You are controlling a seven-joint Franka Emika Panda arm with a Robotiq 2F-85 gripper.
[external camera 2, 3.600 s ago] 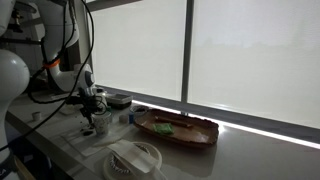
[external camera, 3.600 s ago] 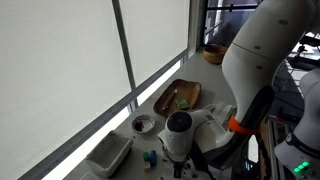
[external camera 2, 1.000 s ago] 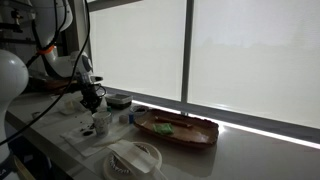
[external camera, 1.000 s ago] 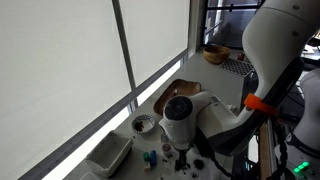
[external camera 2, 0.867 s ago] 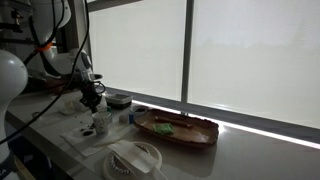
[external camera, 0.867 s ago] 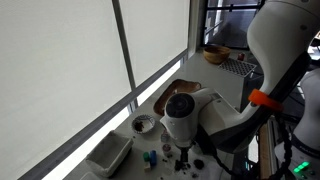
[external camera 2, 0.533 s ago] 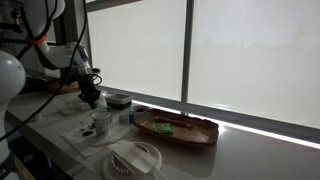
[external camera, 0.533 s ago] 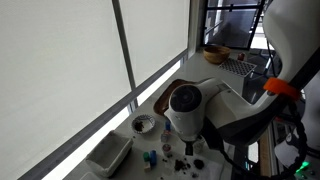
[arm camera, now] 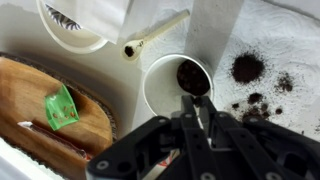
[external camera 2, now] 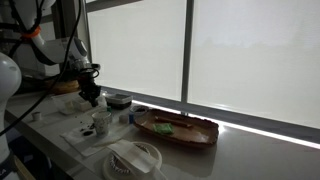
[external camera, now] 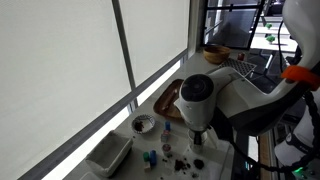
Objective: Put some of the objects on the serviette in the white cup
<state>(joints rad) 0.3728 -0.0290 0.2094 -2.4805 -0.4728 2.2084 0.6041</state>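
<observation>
My gripper should go on toward the cup's middle (arm camera: 177, 90) and let go there, because the dark lump at the ends of its fingers is over the white cup's opening (arm camera: 193, 77).
In the wrist view a white cup (arm camera: 160, 90) stands just left of a white serviette (arm camera: 285, 45) strewn with several dark crumbly lumps (arm camera: 247, 67). My gripper (arm camera: 197, 100) hangs over the cup's right side. Its fingers are close together, with a dark lump (arm camera: 192, 76) at their tips over the cup's mouth. Whether the lump touches the cup's inside is unclear. In an exterior view the gripper (external camera 2: 92, 101) is above and a little left of the cup (external camera 2: 101, 124). In an exterior view the gripper (external camera: 197, 140) hangs above dark pieces on the serviette (external camera: 170, 160).
A wooden tray (arm camera: 40, 115) with a green item (arm camera: 60, 108) lies left of the cup and shows in both exterior views (external camera: 175, 97) (external camera 2: 180, 130). A patterned bowl (arm camera: 70, 25) and a spoon-like stick (arm camera: 155, 33) lie beyond the cup. A white container (external camera: 108, 155) stands near the window wall.
The arm has risen from close above the serviette and has swung sideways. The gripper now sits higher, over the cup.
</observation>
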